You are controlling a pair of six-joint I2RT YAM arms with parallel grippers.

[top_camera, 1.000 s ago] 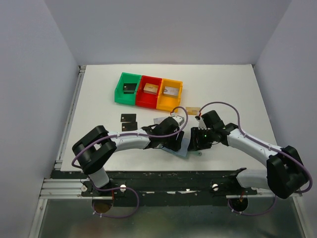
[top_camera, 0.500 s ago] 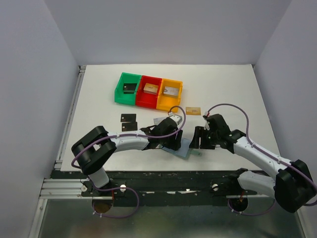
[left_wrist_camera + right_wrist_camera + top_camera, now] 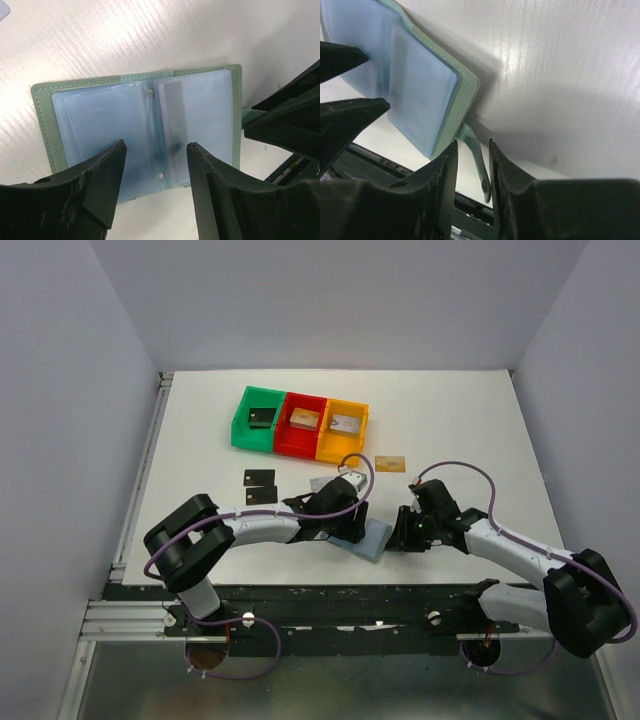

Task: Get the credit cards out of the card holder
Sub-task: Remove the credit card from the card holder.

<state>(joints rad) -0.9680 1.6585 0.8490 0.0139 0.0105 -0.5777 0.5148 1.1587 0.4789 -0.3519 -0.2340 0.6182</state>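
The card holder (image 3: 373, 539) is lying at a slant under my left gripper, so my right gripper should pinch its tab (image 3: 475, 150) and turn the holder square before my left gripper takes cards.
The card holder (image 3: 374, 539) lies open on the table, grey-green with pale blue pockets (image 3: 115, 120). My left gripper (image 3: 156, 150) stands open over its near edge, one finger on each side of the fold. The holder's small closing tab (image 3: 476, 152) sits between the fingers of my right gripper (image 3: 471, 147), touching one finger with a gap to the other. Loose credit cards lie on the table: two black (image 3: 260, 478) (image 3: 261, 495), a gold-tan one (image 3: 391, 463), and a silvery-white one (image 3: 320, 483) partly hidden by my left arm. Whether the pockets hold a card I cannot tell.
Green (image 3: 258, 420), red (image 3: 302, 422) and orange (image 3: 343, 426) bins stand in a row at the back, each with a flat card inside. The table's near edge and a dark rail (image 3: 395, 172) run just below the holder. Both arms crowd around the holder.
My right gripper has come down towards the near edge onto the holder's tab, and its jaws widened, then narrowed around it. The left gripper and the holder have hardly moved.
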